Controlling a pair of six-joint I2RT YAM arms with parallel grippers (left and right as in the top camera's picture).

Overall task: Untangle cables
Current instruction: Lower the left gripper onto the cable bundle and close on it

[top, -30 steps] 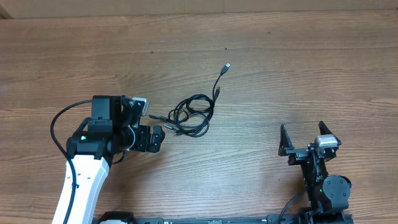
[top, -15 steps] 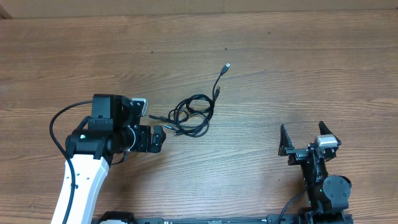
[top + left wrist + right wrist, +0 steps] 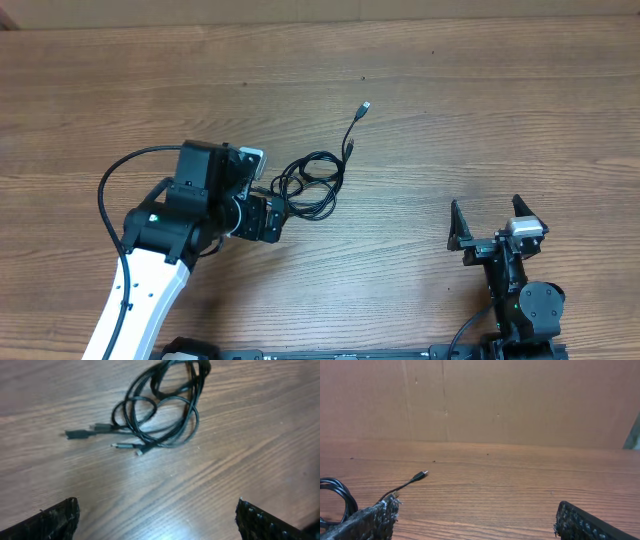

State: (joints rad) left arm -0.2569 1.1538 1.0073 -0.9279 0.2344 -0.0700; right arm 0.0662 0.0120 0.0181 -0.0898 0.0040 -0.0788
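I should next lower my open left gripper toward the plug ends [image 3: 100,429], which stick out clear of the coil, until its fingers straddle the cable [image 3: 120,427] behind a plug.
The cables [image 3: 312,183] lie in a tangled black coil at the table's middle, with one strand running up to a plug tip [image 3: 365,105]. In the left wrist view the coil [image 3: 160,415] lies ahead of the fingers, with several plug ends on its left side [image 3: 77,434]. My left gripper [image 3: 275,215] is open and empty, high above the table, short of the coil. My right gripper [image 3: 490,222] is open and empty at the lower right, far from the cables. In the right wrist view part of the coil [image 3: 337,495] and one plug tip [image 3: 422,475] show at the left.
The wooden table [image 3: 480,120] extends around the cables. A brown cardboard wall [image 3: 520,400] stands behind the table's far edge.
My left arm has moved right and slightly up, bringing its gripper nearer to the cable coil, still high above the table. The cables and the right arm have not moved.
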